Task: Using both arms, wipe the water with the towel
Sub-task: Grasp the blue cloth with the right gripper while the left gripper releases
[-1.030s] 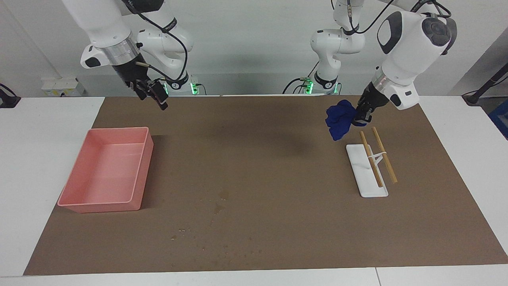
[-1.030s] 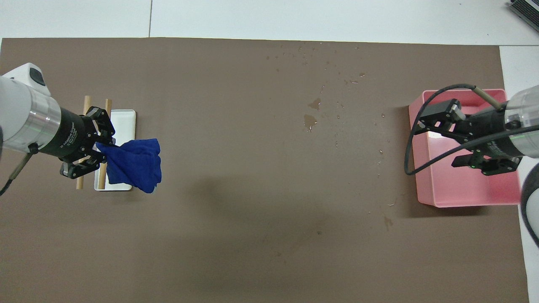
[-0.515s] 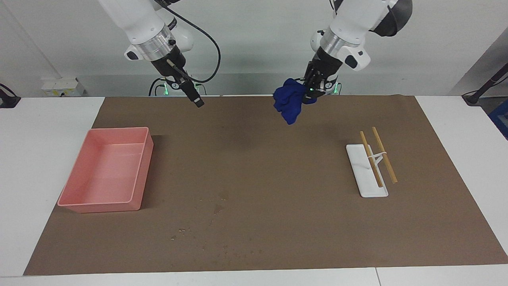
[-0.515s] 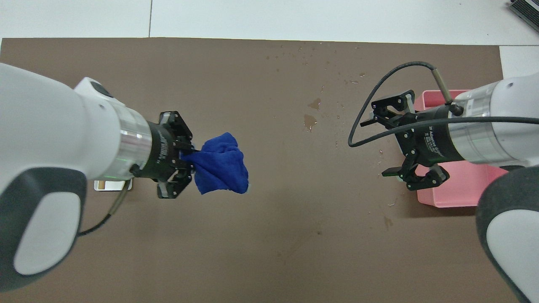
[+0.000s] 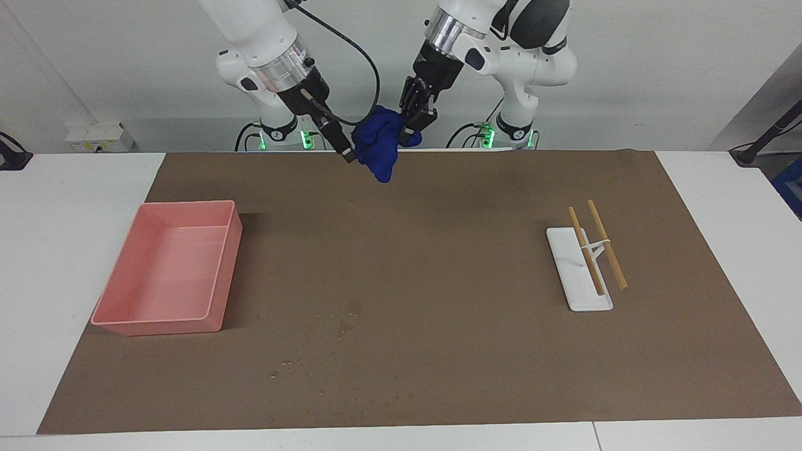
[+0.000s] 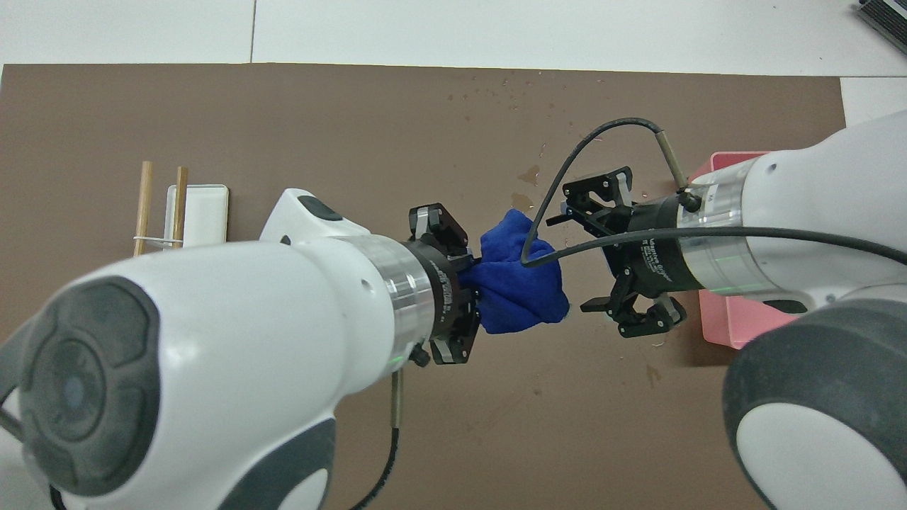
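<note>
Next, my right gripper takes the towel's loose end before wiping, because the water is toward my right gripper's side while my left gripper holds the blue towel.
My left gripper is shut on the blue towel and holds it high in the air over the middle of the brown mat. The towel hangs bunched from the left gripper. My right gripper is open, level with the towel and right beside it; its spread fingers flank the cloth's free end. Whether they touch the cloth I cannot tell. The water lies as dark blotches and small droplets on the mat, farther from the robots; it also shows in the overhead view.
A pink tray stands on the mat toward the right arm's end; part of it shows in the overhead view. A white rack with two wooden sticks lies toward the left arm's end, also in the overhead view.
My left gripper has carried the towel up from over the white rack to over the mat's middle. My right gripper has moved from over the pink tray to meet it.
</note>
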### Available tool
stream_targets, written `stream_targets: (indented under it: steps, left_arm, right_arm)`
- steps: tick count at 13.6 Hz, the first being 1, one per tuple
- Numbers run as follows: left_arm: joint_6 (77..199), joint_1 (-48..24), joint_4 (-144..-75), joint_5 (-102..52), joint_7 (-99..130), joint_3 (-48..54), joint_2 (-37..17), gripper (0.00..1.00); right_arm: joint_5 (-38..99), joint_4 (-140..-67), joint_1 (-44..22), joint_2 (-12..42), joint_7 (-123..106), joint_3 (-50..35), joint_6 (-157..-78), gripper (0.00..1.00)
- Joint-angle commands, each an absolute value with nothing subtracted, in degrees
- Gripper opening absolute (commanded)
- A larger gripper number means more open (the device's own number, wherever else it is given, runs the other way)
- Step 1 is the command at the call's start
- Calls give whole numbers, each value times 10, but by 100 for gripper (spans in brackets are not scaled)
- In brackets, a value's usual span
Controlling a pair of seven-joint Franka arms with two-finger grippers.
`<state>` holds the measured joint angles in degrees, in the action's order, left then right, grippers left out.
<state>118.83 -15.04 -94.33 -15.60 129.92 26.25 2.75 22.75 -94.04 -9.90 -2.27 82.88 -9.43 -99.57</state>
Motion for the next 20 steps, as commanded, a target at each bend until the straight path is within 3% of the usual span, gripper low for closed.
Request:
stream_targets:
  steps: [1, 6, 8, 9, 10, 12, 16, 18, 20]
  left_arm:
    - [1263, -191, -940, -107, 1366, 257, 23, 0]
    - [1288, -191, -940, -99, 1387, 257, 21, 0]
    - [1281, -191, -942, -98, 1385, 257, 21, 0]
    - [1281, -191, -943, -96, 1385, 257, 21, 0]
    - [1281, -191, -943, -96, 1385, 257, 21, 0]
    - [1281, -191, -943, -96, 1383, 257, 21, 0]
    - [1277, -191, -943, -96, 1383, 257, 22, 0]
    - [1276, -191, -943, -96, 1382, 258, 22, 0]
    - [1276, -191, -943, -96, 1382, 257, 22, 0]
  right_arm:
    - [241, -963, -103, -31, 837, -95, -1017, 100]
    - [236, -993, -103, -47, 829, -95, -1018, 97]
    - [233, -987, -102, -44, 816, -94, -1019, 61]
    - [234, -984, -101, -41, 810, -94, -1020, 50]
    - [234, -975, -99, -39, 811, -94, -1020, 48]
    - [240, -955, -95, -31, 816, -94, -1020, 55]
    - [243, -941, -96, -25, 820, -93, -1020, 56]
    - [243, -940, -96, -24, 818, -93, -1020, 43]
    - [241, -939, -95, -23, 769, -93, -1013, 20]
